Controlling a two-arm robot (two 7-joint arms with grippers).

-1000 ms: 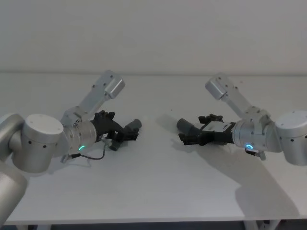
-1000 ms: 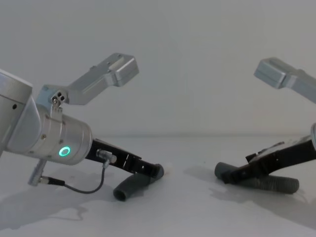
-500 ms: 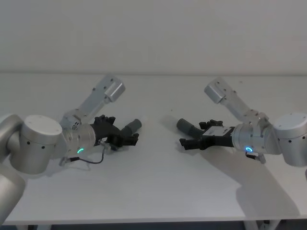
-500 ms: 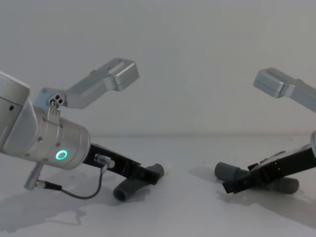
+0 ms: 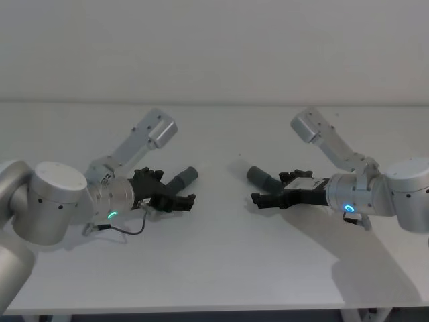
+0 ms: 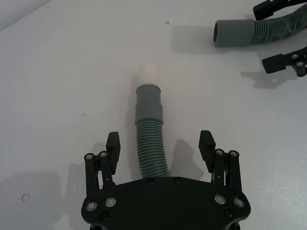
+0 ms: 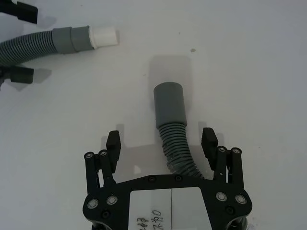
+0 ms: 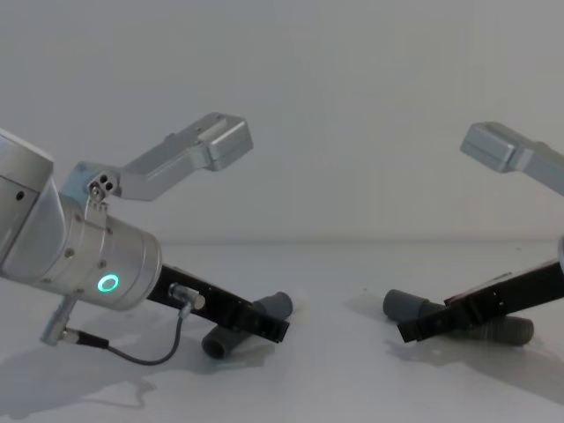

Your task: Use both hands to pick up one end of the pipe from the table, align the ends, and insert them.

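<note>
My gripper will make the plain grey cuff slip over the white tip when I push the ends together, because the white tip is thinner than the plain grey cuff.
Two dark grey ribbed pieces of the pipe lie on the white table. The left piece has a smooth cuff end with a white tip; its cuff points toward the middle. My left gripper is open, its fingers on either side of the ribbed part, low at the table. The right piece's cuff end also points to the middle. My right gripper is open and straddles its ribbed part.
The two cuffs lie apart with bare white table between them. A plain grey wall stands behind. In the right wrist view the left piece shows farther off; in the left wrist view the right piece does.
Both grippers have sunk lower toward the table around their pieces of the pipe. The two pieces lie where they were.
</note>
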